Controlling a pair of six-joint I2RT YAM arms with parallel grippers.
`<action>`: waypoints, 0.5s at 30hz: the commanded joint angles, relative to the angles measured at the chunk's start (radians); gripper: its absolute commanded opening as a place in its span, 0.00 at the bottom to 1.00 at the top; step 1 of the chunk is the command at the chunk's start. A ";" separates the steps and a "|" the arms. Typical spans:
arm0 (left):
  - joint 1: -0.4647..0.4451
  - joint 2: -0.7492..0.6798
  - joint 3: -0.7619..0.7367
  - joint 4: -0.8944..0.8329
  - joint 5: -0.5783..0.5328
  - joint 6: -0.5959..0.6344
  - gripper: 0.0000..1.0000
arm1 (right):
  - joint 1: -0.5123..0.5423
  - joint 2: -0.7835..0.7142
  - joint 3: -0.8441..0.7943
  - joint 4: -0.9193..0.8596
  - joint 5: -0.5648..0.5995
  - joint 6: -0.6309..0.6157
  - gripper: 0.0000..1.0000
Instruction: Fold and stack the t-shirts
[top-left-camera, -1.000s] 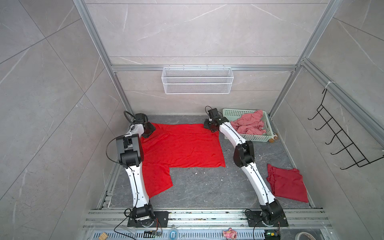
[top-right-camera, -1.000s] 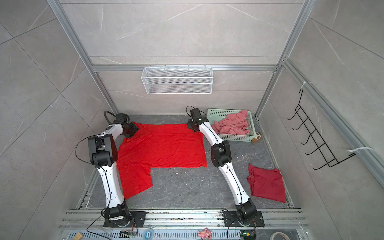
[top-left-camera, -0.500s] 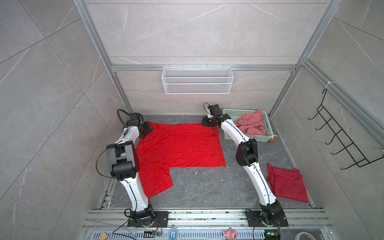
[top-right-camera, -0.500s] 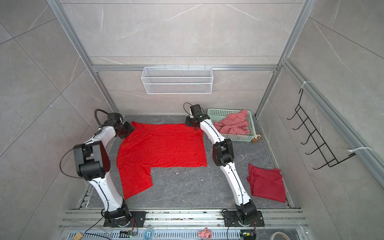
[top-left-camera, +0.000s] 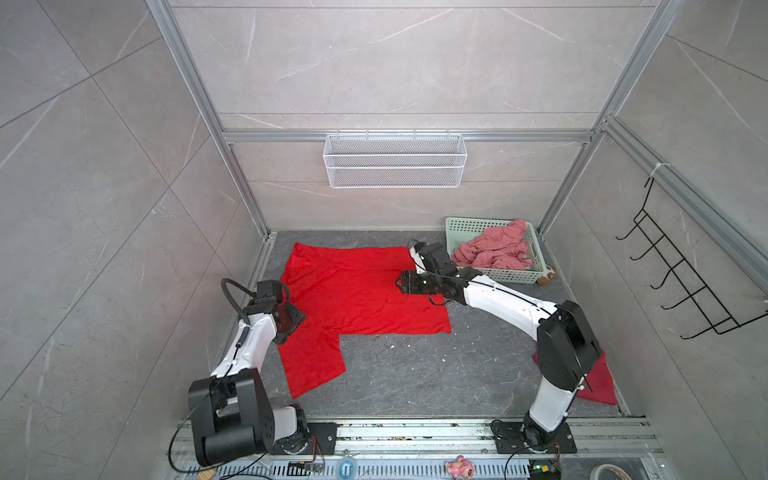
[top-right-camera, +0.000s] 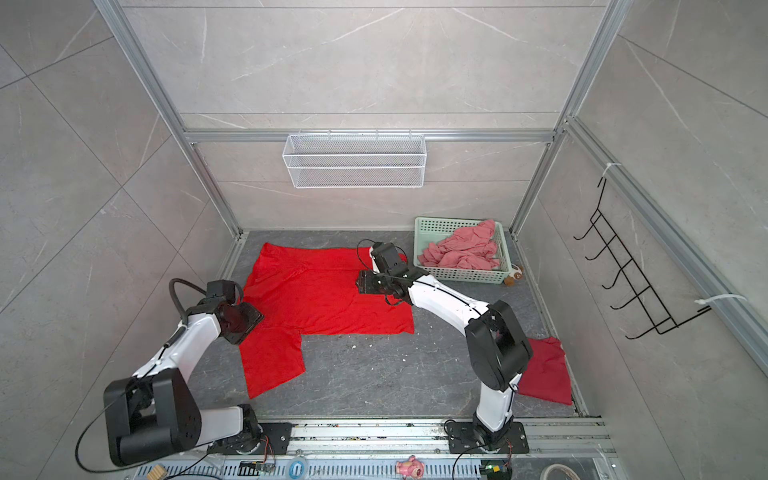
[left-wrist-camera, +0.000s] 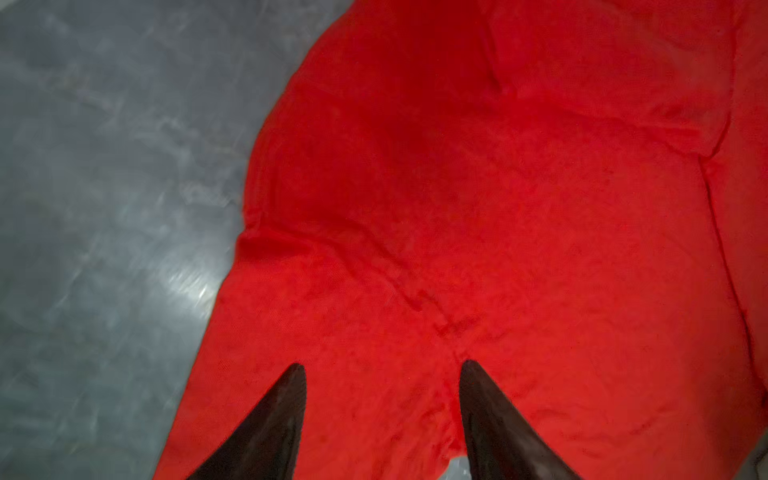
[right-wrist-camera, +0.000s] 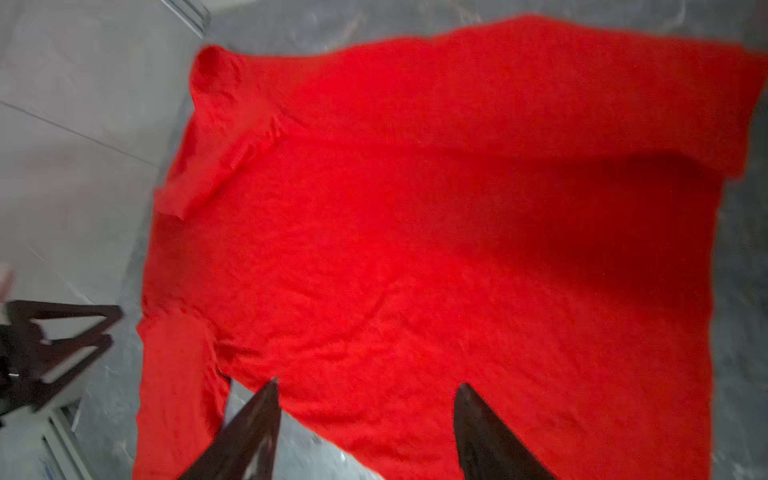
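The bright red t-shirt's front sleeve (top-left-camera: 313, 361) is flat and free on the floor, so my left gripper should keep going toward the sleeve's end (top-left-camera: 296, 394) and close there.
A bright red t-shirt (top-left-camera: 357, 299) (top-right-camera: 324, 299) lies spread flat on the grey floor, one sleeve reaching toward the front. My left gripper (top-left-camera: 297, 322) (left-wrist-camera: 382, 363) hovers open over the shirt's left edge, nothing between its fingers. My right gripper (top-left-camera: 401, 284) (right-wrist-camera: 366, 382) is open above the shirt's right part, also empty. A darker crimson t-shirt (top-left-camera: 598, 382) lies folded at the front right, partly behind the right arm. Crumpled salmon-pink cloth partly fills the basket.
A mint-green lattice basket (top-left-camera: 515, 274) stands at the back right, with a small plush toy (top-left-camera: 547, 276) beside it. A white wire shelf (top-left-camera: 395, 160) hangs on the back wall. A black hook rack (top-left-camera: 681, 282) is on the right wall.
Both grippers have drawn back from the red shirt's far corners toward the front and opened wider. The shirt now lies free and flat.
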 joint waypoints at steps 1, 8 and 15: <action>-0.005 -0.105 -0.034 -0.145 -0.014 -0.098 0.64 | 0.017 -0.116 -0.128 0.056 0.070 0.092 0.84; -0.008 -0.184 -0.163 -0.359 0.057 -0.228 0.64 | 0.021 -0.240 -0.350 0.008 0.104 0.215 0.84; -0.034 -0.182 -0.188 -0.447 0.042 -0.300 0.62 | 0.021 -0.327 -0.482 0.001 0.150 0.258 0.84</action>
